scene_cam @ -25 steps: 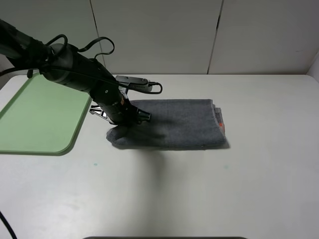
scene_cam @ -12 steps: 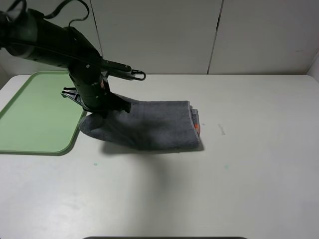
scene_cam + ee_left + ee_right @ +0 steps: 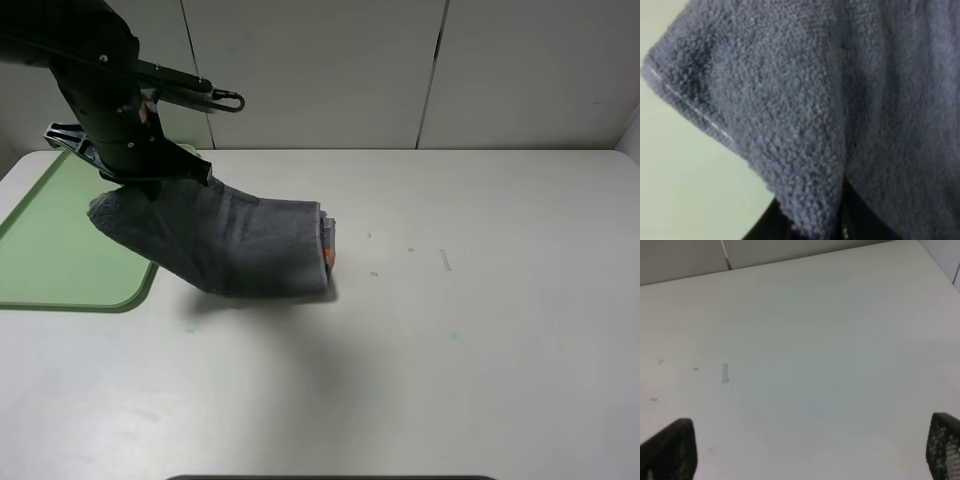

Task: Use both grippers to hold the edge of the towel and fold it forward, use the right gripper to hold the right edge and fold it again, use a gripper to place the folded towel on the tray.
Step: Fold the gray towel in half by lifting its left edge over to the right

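My left gripper is holding the towel, which reaches from its striped end to over the tray (image 3: 122,221), so next my left gripper folds the held end back onto the striped end (image 3: 318,250) first.
The folded dark grey towel (image 3: 240,245) hangs from my left gripper (image 3: 148,188), which is shut on its left end and holds that end up over the right rim of the pale green tray (image 3: 60,240). The towel's right end, showing orange stripes (image 3: 328,252), still rests on the table. In the left wrist view the towel (image 3: 805,100) fills the frame, with its pale-stitched hem (image 3: 690,107) over the tray (image 3: 680,170). My right gripper (image 3: 807,450) is open and empty over bare table; it is out of the exterior view.
The white table (image 3: 450,330) stretches to the right and front of the towel. A white panelled wall (image 3: 420,70) stands behind the table. The left arm's cable loop (image 3: 215,98) sticks out above the towel.
My left gripper has risen and moved left toward the tray, dragging the towel with it. The towel's left end is now lifted above the tray's rim.
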`<control>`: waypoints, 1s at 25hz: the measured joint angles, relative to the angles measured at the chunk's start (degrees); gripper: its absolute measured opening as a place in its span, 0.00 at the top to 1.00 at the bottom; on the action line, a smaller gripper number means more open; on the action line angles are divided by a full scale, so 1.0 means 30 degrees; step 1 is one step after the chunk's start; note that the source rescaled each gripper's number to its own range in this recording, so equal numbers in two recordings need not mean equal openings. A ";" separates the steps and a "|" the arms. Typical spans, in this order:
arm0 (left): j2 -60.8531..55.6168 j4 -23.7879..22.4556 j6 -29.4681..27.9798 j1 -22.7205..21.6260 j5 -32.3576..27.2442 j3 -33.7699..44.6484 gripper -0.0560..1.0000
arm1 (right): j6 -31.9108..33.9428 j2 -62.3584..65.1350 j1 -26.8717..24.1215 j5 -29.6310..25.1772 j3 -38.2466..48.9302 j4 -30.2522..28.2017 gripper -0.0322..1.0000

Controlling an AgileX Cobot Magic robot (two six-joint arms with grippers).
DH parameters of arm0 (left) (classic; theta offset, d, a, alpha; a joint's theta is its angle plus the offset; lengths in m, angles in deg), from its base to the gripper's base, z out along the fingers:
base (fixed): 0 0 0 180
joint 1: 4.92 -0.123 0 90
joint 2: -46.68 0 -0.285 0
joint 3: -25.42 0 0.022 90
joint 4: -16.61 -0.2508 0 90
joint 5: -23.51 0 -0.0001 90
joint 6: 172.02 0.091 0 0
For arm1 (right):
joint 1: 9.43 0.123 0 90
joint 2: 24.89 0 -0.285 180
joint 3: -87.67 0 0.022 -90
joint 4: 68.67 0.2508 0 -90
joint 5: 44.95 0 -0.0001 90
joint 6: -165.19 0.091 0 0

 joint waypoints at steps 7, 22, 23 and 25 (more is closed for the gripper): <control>-0.0348 0.0378 0.0565 0.0010 -0.0983 -0.0470 0.86 | 0.0000 0.0000 0.0000 0.0000 0.0000 0.0000 0.00; 0.0410 0.3563 0.1670 0.1819 0.1840 -0.1138 0.86 | 0.0016 0.0000 0.0000 0.0000 0.0000 0.0000 0.00; 0.0667 0.3642 0.1670 0.2017 0.2022 -0.1196 0.86 | 0.0016 0.0000 0.0000 0.0000 0.0000 0.0000 0.00; 0.1245 0.3732 0.1670 0.2395 0.2159 -0.1335 0.86 | 0.0016 0.0000 0.0000 0.0000 0.0000 0.0000 0.00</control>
